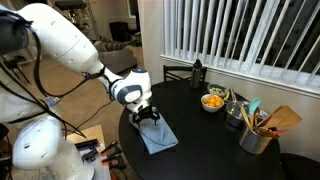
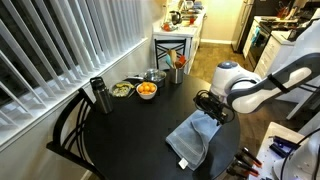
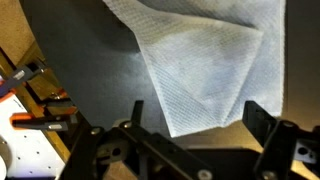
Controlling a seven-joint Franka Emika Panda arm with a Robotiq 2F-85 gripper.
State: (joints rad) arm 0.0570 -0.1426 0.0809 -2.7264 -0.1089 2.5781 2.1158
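My gripper needs to move outward over the cloth and grab the flap there, because it is hovering above the cloth's end (image 3: 197,124) nearest my base and the folded flap's loose corner (image 3: 256,38) lies farther out.
A light blue-grey cloth (image 1: 158,135) lies on the round black table (image 1: 200,140) near its edge; it also shows in an exterior view (image 2: 192,138) and fills the upper part of the wrist view (image 3: 210,60). My gripper (image 1: 148,117) hovers well above one end of the cloth, also seen in an exterior view (image 2: 214,110). In the wrist view my gripper (image 3: 192,122) is open, its two fingers wide apart on either side of a cloth corner, holding nothing.
On the far side of the table stand a bowl of oranges (image 1: 213,101), a dark bottle (image 1: 197,72), a tin of utensils (image 1: 256,135) and another bowl (image 2: 122,90). A black chair (image 2: 70,130) stands by the window blinds. Tools are fixed to a stand beside the table (image 3: 40,100).
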